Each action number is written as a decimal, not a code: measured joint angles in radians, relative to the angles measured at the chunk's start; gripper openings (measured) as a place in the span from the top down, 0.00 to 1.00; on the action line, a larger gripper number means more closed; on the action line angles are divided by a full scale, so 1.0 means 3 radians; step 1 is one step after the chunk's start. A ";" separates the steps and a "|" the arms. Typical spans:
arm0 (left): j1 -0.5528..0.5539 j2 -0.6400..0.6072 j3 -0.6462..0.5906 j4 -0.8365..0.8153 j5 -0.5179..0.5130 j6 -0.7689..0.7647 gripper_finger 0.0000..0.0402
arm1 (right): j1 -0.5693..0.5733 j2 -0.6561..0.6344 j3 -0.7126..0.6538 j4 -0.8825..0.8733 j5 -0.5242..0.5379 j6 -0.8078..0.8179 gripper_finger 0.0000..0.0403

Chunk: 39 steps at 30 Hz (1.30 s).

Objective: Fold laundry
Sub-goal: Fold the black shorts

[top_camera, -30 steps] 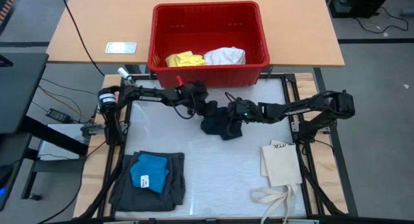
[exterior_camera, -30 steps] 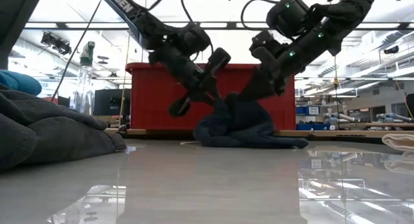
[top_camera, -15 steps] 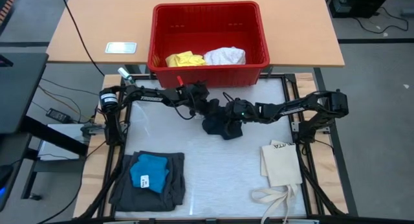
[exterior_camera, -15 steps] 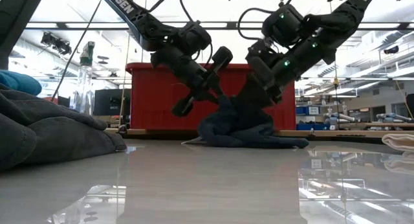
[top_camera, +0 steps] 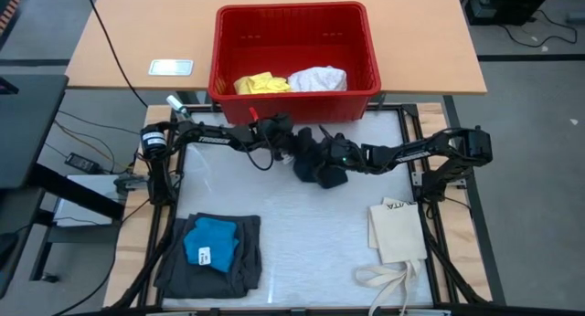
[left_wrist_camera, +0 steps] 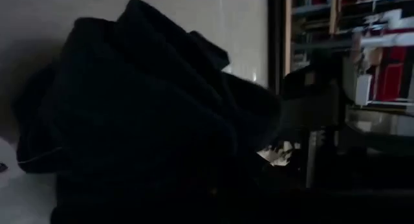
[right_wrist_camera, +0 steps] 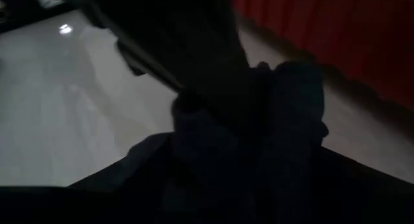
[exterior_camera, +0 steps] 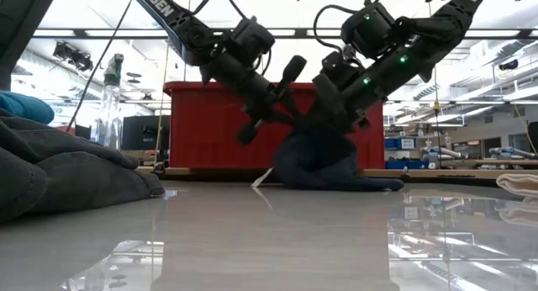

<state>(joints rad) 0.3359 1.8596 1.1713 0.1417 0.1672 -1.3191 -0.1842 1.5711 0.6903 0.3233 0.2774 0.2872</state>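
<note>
The navy garment lies in a bunched heap with its tag down low (exterior_camera: pixel 262 178), so the robot should lift it and use the left gripper to hold up its tagged edge (exterior_camera: pixel 277 170).
A navy garment (top_camera: pixel 318 168) lies bunched in a tall heap (exterior_camera: pixel 315 161) at mid-table, just before the red basket (top_camera: pixel 292 7). My left gripper (top_camera: pixel 294 150) reaches in from the left and is shut on the heap's upper left side. My right gripper (top_camera: pixel 331 159) comes from the right and sits against the heap's top right (exterior_camera: pixel 329 114). Dark cloth fills both wrist views (left_wrist_camera: pixel 142 107) (right_wrist_camera: pixel 284 114). The garment's bottom rests on the table. My left gripper holds the navy garment by a raised bunch at its upper left (exterior_camera: pixel 291 133), slanting down from the table's left. The cloth itself hides the fingertips, so the number of layers cannot be told. The bunch is drawn up to the gripper while the garment's lower part stays on the table.
The red basket at the far edge holds a yellow piece (top_camera: pixel 256 81) and a white piece (top_camera: pixel 317 79). Folded dark grey shorts (top_camera: pixel 245 261) with a bright blue piece (top_camera: pixel 210 243) on top lie near left. A cream tote bag (top_camera: pixel 398 229) lies near right.
The navy garment has been gathered in toward the far edge and the two grippers; its spread near part has drawn up into a taller, tighter heap. My left gripper has rolled at the wrist while keeping its hold.
</note>
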 joint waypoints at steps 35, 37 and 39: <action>0.0116 -0.1357 0.0004 -0.0122 0.1023 0.2743 0.42 | 0.0154 -0.2248 0.0000 -0.0802 -0.1167 -0.0806 0.94; 0.0013 -0.1425 0.0004 -0.0200 0.1025 0.2895 0.40 | 0.0169 -0.2393 0.0000 -0.0851 -0.1211 -0.0794 0.94; -0.0102 -0.1437 0.0004 -0.0265 0.1033 0.2915 0.38 | 0.0178 -0.2499 0.0000 -0.0862 -0.1227 -0.0794 0.94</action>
<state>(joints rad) 0.3054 1.4284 1.1725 0.0623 0.4771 -0.4446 -0.1308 0.8215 0.6903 0.0648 -0.0908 0.0490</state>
